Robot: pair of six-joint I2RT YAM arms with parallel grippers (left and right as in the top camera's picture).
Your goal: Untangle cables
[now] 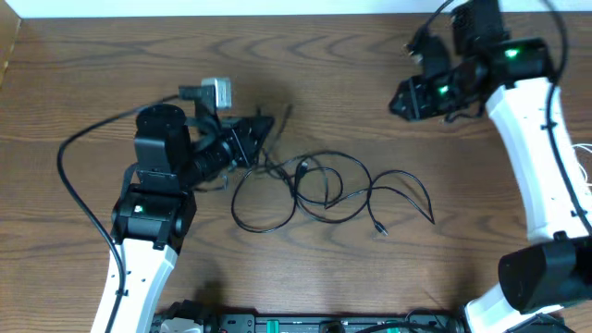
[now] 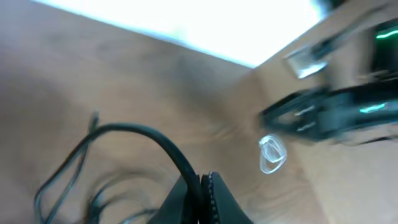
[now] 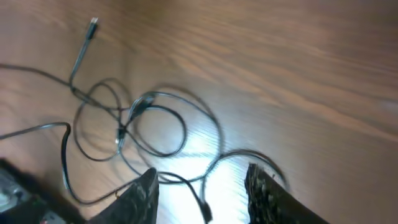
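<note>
My left gripper should keep hold of its cable while my right gripper pulls the looped cable [image 1: 344,155] away from it, because the cable in my left gripper runs into crossed loops [image 1: 297,181].
Thin black cables [image 1: 319,190] lie tangled in loops on the wooden table, mid-frame in the overhead view. One plug end [image 1: 380,229] points toward the front. My left gripper [image 1: 254,139] is at the left edge of the tangle. In the left wrist view it [image 2: 202,182] is shut on a black cable [image 2: 143,130] that arches up out of the jaws. My right gripper [image 1: 402,97] hovers at the back right, apart from the tangle. In the right wrist view it [image 3: 199,183] is open and empty above the cable loops [image 3: 155,124]. A small white cable loop [image 2: 272,154] shows blurred on the far side.
The wooden table [image 1: 370,65] runs to a white wall at the back. Thin white cord [image 1: 583,162] shows at the right edge behind the right arm. A thick black cord [image 1: 79,176] fixed to the left arm loops out to the left. A black bar [image 1: 305,324] lines the front edge.
</note>
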